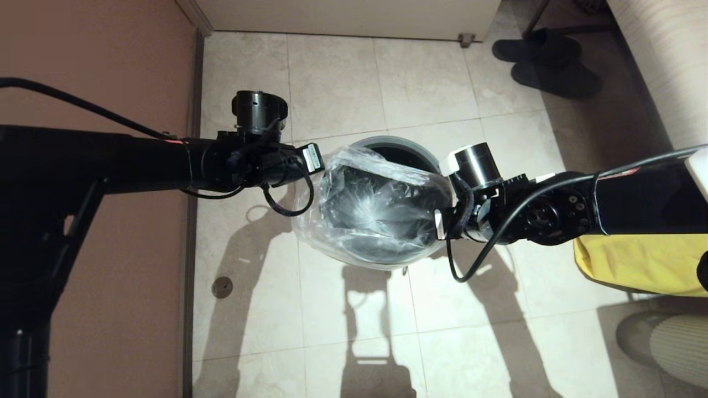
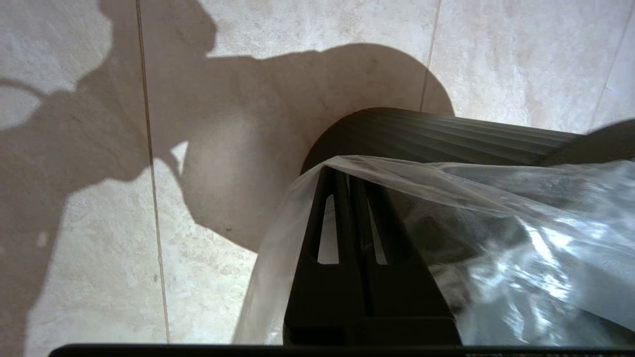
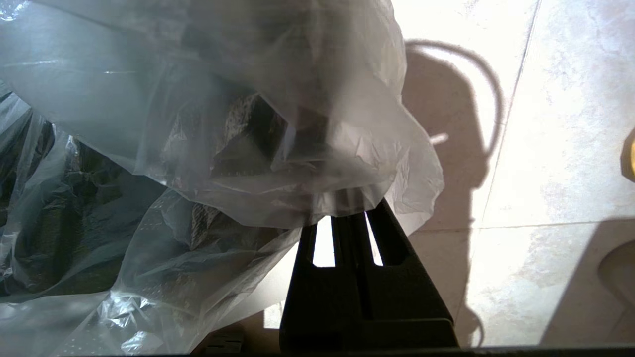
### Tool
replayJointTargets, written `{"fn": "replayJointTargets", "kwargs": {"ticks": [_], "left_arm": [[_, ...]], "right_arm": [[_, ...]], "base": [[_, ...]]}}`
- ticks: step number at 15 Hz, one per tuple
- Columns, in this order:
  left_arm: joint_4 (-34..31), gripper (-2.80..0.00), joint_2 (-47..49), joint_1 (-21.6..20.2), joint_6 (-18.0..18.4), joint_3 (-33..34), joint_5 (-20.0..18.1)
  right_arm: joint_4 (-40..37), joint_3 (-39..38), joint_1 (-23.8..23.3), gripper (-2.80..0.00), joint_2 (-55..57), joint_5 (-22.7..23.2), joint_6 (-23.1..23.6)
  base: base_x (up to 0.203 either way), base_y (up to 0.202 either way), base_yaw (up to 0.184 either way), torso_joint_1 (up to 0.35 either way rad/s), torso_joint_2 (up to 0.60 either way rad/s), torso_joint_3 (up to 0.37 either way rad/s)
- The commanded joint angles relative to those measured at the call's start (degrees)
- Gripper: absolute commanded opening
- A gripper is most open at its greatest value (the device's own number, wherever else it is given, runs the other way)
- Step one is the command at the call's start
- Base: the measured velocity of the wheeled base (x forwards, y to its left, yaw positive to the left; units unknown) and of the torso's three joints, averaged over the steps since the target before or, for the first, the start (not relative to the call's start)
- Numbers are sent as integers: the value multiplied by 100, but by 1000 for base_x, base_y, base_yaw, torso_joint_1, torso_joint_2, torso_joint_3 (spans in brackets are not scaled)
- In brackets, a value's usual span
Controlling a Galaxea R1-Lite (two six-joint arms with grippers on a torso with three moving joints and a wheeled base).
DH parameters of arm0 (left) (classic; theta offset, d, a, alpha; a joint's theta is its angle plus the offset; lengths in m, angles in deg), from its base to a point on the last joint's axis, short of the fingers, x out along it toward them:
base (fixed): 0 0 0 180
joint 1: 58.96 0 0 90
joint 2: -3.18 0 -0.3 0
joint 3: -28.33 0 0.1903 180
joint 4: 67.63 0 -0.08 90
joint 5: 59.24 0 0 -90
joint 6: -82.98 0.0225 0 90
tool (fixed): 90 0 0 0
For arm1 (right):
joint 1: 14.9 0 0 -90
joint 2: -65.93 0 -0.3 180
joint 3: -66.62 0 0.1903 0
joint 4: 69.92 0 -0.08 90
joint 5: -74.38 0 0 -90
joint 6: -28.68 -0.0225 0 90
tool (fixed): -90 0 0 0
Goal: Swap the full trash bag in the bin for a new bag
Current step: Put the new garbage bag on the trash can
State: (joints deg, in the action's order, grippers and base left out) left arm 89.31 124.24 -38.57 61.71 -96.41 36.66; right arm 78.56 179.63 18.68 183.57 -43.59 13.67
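The new bag's far edge sits within the bin's far rim [image 1: 405,143], so next I back my left gripper away and pull that edge [image 1: 410,173] over the bin's rim with my right gripper.
The bin [image 1: 399,142] stands on the tiled floor, its grey rim and black inside showing at the far side. The new bag [image 1: 376,213], clear and crinkly with its star-gathered seal in the middle, is spread across the bin's mouth. My left gripper [image 1: 325,166] holds the bag's edge at the bin's left side, and in the left wrist view this gripper [image 2: 347,173] is shut with the bag [image 2: 496,238] draped over its tips, the bin's ribbed wall [image 2: 446,131] beyond. My right gripper [image 1: 441,224] is shut on the bag's right edge. In the right wrist view the bag [image 3: 223,148] covers this gripper's [image 3: 349,210] tips.
An opaque yellow sack [image 1: 636,265] lies on the floor by the right arm. Dark slippers [image 1: 547,61] sit at the far right, a brown wall [image 1: 94,66] runs along the left, and a floor drain [image 1: 222,287] lies near it. A ribbed round object [image 1: 675,342] is at the near right.
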Motion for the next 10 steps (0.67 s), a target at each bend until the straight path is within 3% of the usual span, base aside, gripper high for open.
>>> {"fn": "replayJointTargets", "kwargs": {"ticks": [1, 10], "left_arm": [[5, -280, 215, -1, -17, -115, 8], [22, -280, 884, 17, -70, -634, 14]], "right_arm": [[-2, 1, 0, -280, 13, -15, -19], [-2, -25, -9, -280, 66, 3, -27]], "base": [[0, 0, 0, 0, 0, 0], [0, 0, 0, 0, 0, 0]]}}
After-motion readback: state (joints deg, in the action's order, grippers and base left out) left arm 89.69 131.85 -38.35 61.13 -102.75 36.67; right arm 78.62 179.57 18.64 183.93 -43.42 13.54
